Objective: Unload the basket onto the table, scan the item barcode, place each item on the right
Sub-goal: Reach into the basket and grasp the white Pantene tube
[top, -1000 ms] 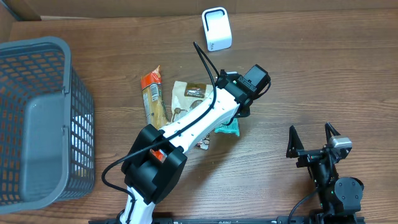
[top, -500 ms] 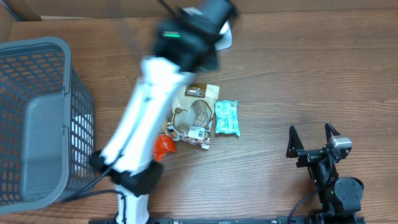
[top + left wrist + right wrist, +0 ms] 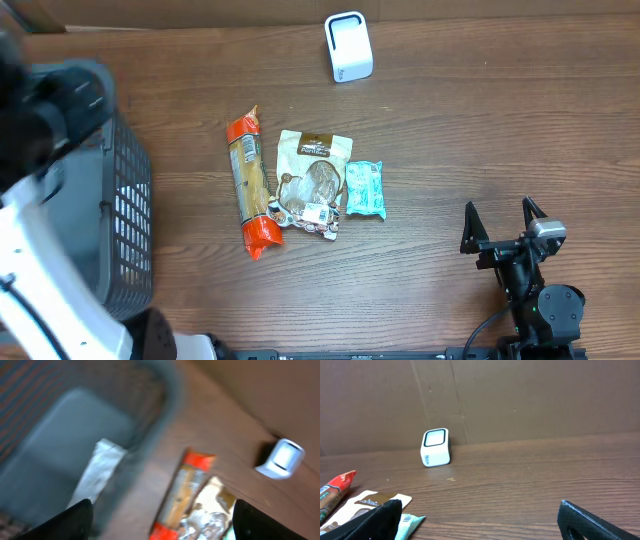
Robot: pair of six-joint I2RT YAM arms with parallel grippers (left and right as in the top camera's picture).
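I should keep lowering my open left gripper until its fingers are on both sides of the packet (image 3: 94,480) and then close it, because the whitish packet (image 3: 100,467) lies alone on the grey mesh basket's bottom.
My left gripper (image 3: 162,522) is open over the grey mesh basket (image 3: 125,220), with nothing between its fingers. The view is motion-blurred. A whitish packet (image 3: 97,472) shows inside the basket below it. From overhead the left arm (image 3: 45,100) is a blur over the basket's near corner. On the table lie an orange-ended long packet (image 3: 250,185), a whitish pouch with a brown label (image 3: 313,183) and a teal packet (image 3: 365,189). The white scanner (image 3: 348,46) stands at the back. My right gripper (image 3: 500,208) rests open at the front right, holding nothing.
A cardboard wall (image 3: 520,395) runs along the back of the table. The basket fills the left side. The right wrist view shows the scanner (image 3: 435,447) far ahead and the teal packet's corner (image 3: 410,521) beside its left finger.
My left arm swung from above the packets, past the scanner, to over the basket on the left. Its jaws opened wider. The right arm stayed still.
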